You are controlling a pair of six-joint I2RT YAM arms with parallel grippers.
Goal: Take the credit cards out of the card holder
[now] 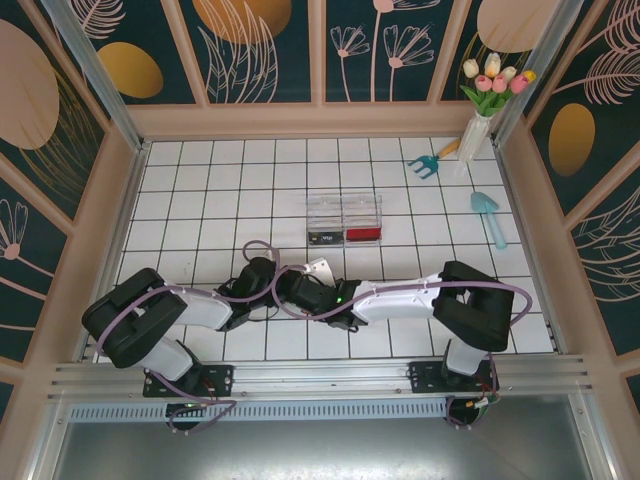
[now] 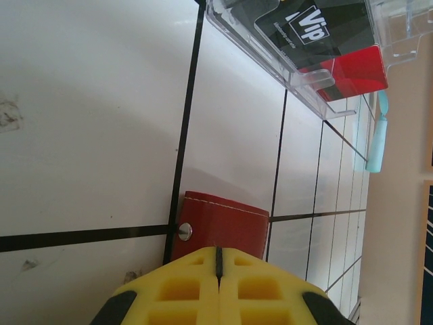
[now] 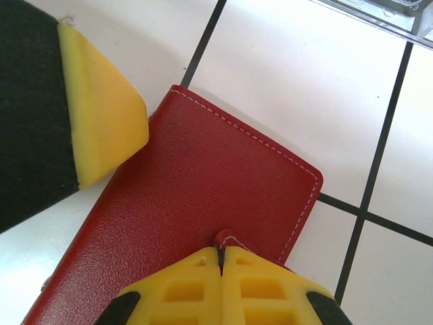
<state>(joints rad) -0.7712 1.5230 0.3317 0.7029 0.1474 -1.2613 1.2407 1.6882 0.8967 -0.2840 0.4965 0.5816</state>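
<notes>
The robot's left gripper is crowding the closed card holder's edge (image 3: 160, 114), so it should move back out of the way while the right gripper swings the cover open by the little red tab (image 3: 233, 238).
The card holder (image 3: 203, 189) is a dark-red wallet lying closed and flat on the white tiled table. My right gripper (image 3: 220, 254) is shut on the little red tab at its near edge. In the left wrist view the card holder (image 2: 230, 220) shows its stitched edge and a metal snap stud (image 2: 184, 231). There my left gripper (image 2: 218, 256) is shut on its near side, a dark sliver between the yellow fingertips. One of the left fingers (image 3: 101, 115) rests at the wallet's left edge. Both arms meet at the table's near middle (image 1: 290, 288). The credit cards are in view.
A clear plastic tray (image 1: 345, 205) with a black card and a red card stands just beyond the wallet, close in the left wrist view (image 2: 270, 68). A teal hand rake (image 1: 432, 160), a teal scoop (image 1: 490, 215) and a vase of tulips (image 1: 478, 130) sit far right.
</notes>
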